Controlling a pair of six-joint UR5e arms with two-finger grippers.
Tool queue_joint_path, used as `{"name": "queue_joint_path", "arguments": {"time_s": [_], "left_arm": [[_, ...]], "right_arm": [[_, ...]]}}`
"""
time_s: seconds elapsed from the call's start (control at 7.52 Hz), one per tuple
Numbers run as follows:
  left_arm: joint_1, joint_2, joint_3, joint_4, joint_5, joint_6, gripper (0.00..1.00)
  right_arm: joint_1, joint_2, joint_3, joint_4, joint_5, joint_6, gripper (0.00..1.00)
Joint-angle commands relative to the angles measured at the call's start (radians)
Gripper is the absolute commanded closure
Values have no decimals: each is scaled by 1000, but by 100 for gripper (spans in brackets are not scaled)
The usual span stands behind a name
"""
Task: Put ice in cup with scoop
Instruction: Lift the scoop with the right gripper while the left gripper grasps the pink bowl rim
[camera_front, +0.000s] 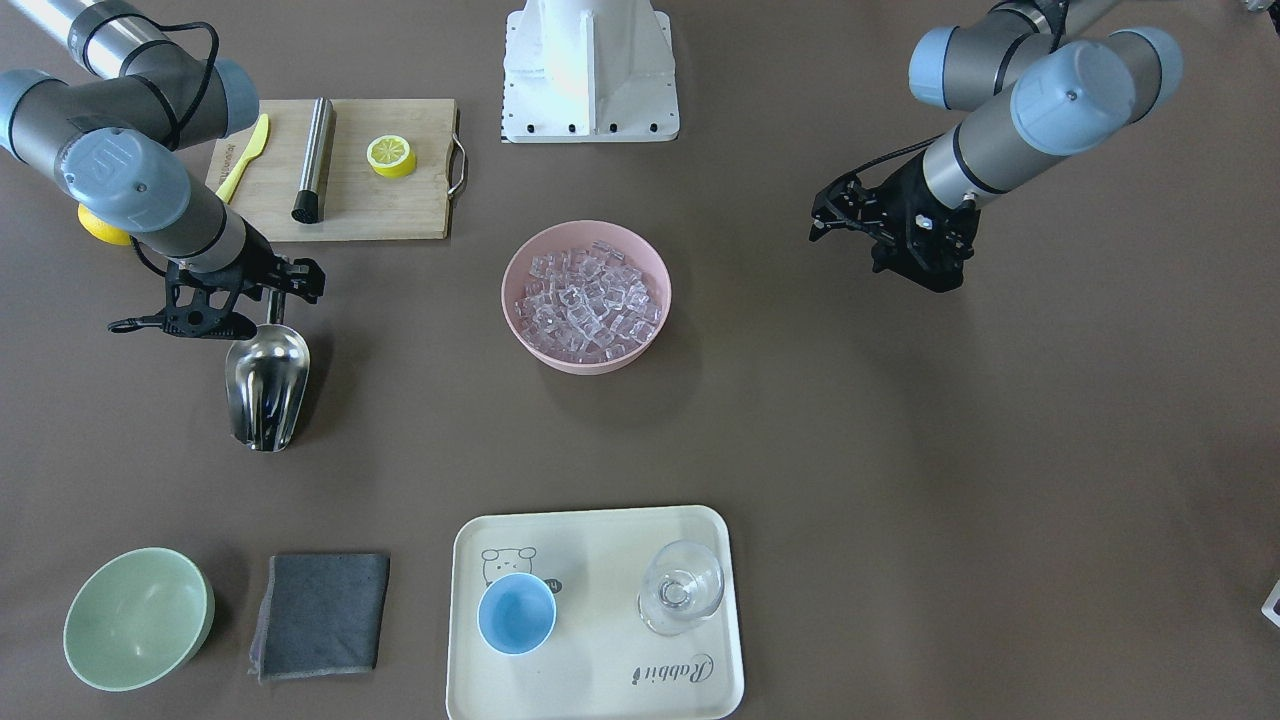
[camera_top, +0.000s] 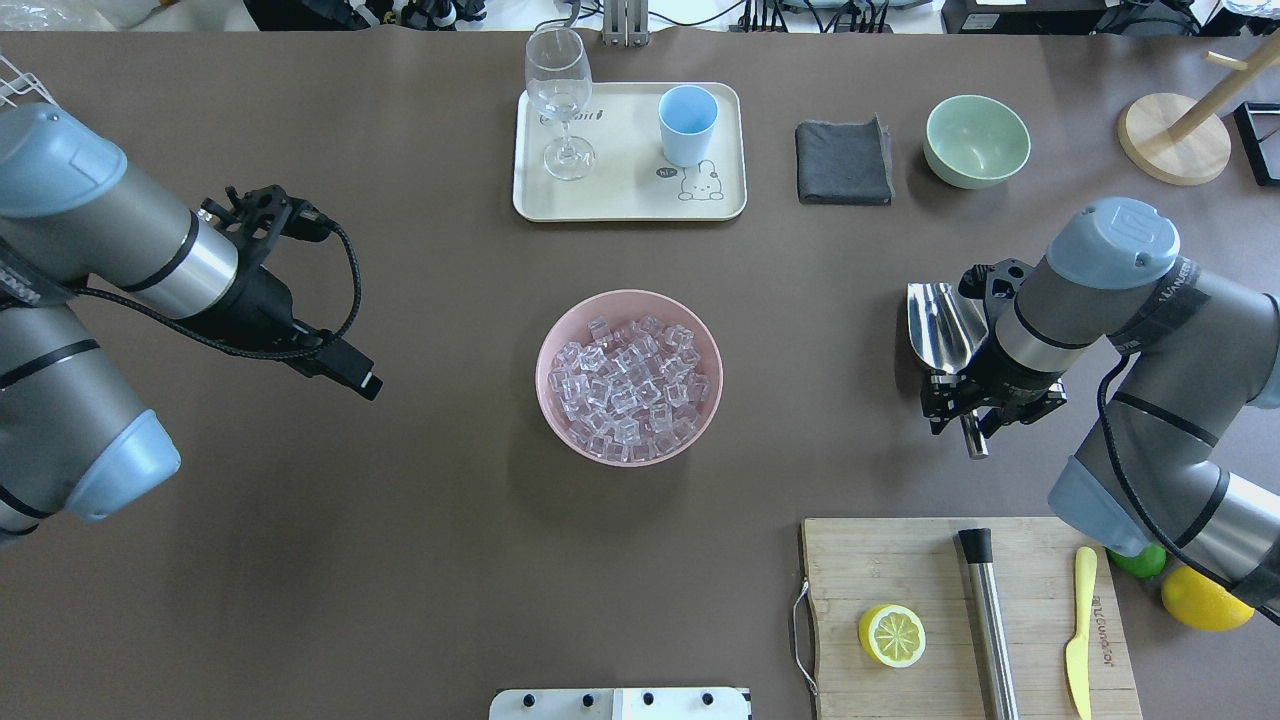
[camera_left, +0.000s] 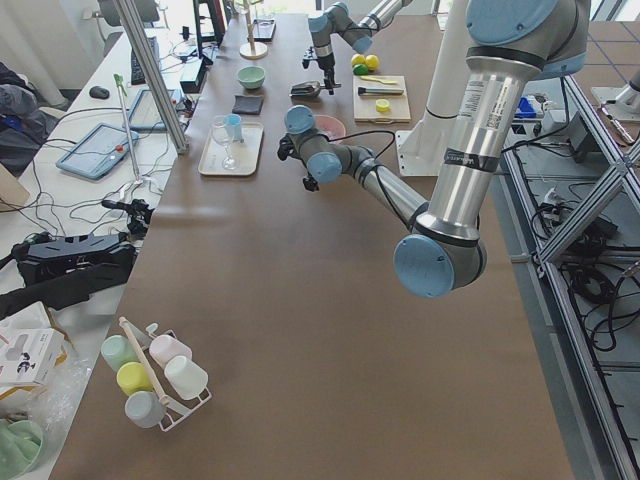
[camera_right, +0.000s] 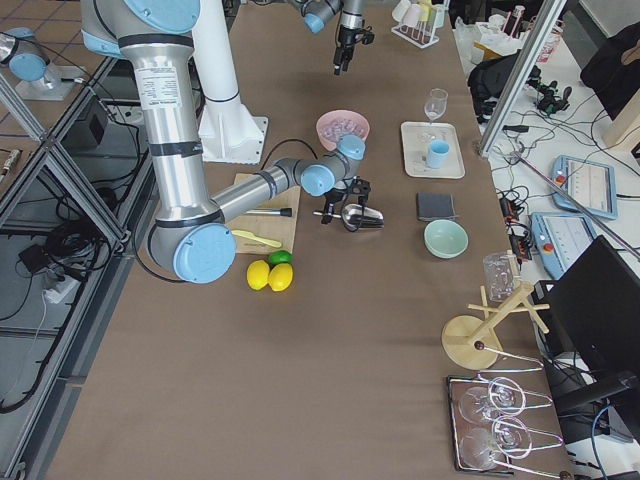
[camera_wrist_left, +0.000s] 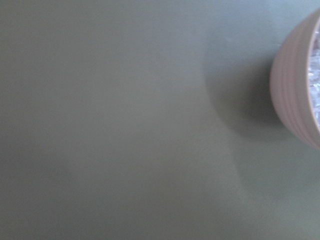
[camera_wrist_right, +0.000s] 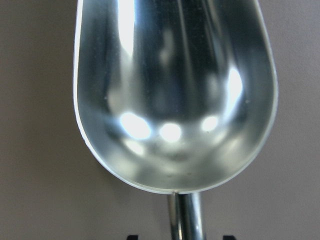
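The ice (camera_front: 585, 310) lies in jumbled, separate cubes (camera_front: 607, 254) and so will come loose as I push the scoop through, with a cube tumbling over the pink bowl's rim.
The steel scoop (camera_front: 266, 385) lies on the table, trough empty (camera_wrist_right: 175, 90), also in the overhead view (camera_top: 935, 320). My right gripper (camera_top: 968, 405) is over its thin handle, open, a jaw on each side of the handle with gaps showing in the right wrist view. The ice (camera_top: 628, 385) fills a pink bowl (camera_top: 548, 340) at the table's middle. The light-blue cup (camera_top: 688, 122) stands empty on the cream tray (camera_top: 720, 195). My left gripper (camera_top: 365, 383) hovers left of the pink bowl, holding nothing; I cannot tell whether it is open.
A clear stemmed glass (camera_top: 558, 100) shares the tray. A grey cloth (camera_top: 843, 160) and a pale-green bowl (camera_top: 977, 140) lie right of it. A wooden board (camera_top: 900, 560) holds a lemon half, a steel cylinder and a yellow knife. Lemons and a lime lie beside it.
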Motion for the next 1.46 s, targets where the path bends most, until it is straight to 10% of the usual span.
{"name": "queue_joint_path", "arguments": {"time_s": [0.0,0.8,1.33], "left_arm": [[153,23,20,-367,268,23,7],[262,-21,265,-868,616,670,5],[267,37,169,-775,610,682,2]], "right_arm": [[2,-14,26,-2,11,23,100],[64,-31,137,-25,23,-143,100],[233,-14,171,-143,92,-412,100]]}}
